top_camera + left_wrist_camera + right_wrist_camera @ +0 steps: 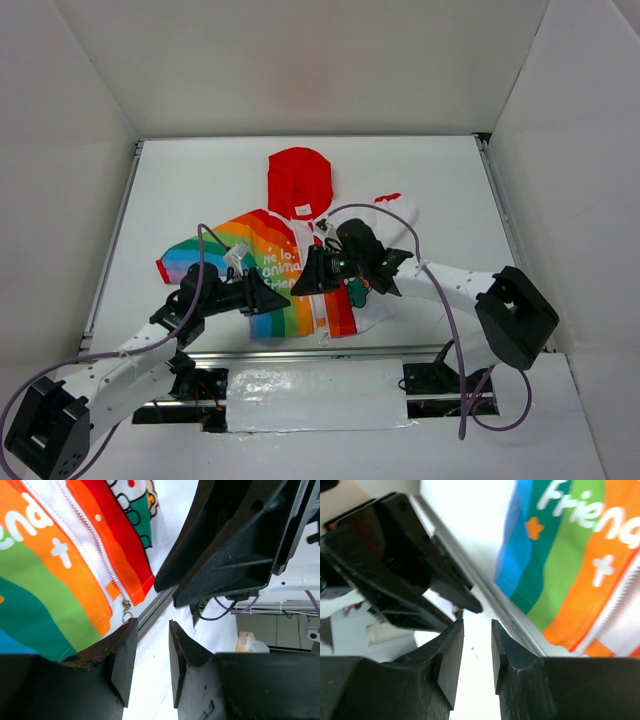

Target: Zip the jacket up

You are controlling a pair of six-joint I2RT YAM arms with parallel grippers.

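Note:
My right gripper should first lift the rainbow half's zipper edge [93, 572], because it lies flat next to the zipper pull. My left gripper should then take the orange hem corner [102, 624].
The jacket [262, 268] lies flat on the white table, red hood [300, 182] pointing away, rainbow half on the left, white cartoon half [392, 222] on the right. My left gripper [285, 297] and right gripper [298, 284] hover tip to tip over the lower hem near the white zipper [320, 300]. In the left wrist view the left gripper [152, 630] is open and empty, and the metal zipper pull [126, 612] hangs at the hem just beyond its left finger. In the right wrist view the right gripper [477, 630] is open and empty, with the rainbow hem [570, 565] to its right.
A metal rail [300, 352] runs along the table's near edge just below the hem, and it also shows in the left wrist view [156, 608]. White walls enclose the table on three sides. Purple cables [200, 262] loop over both arms.

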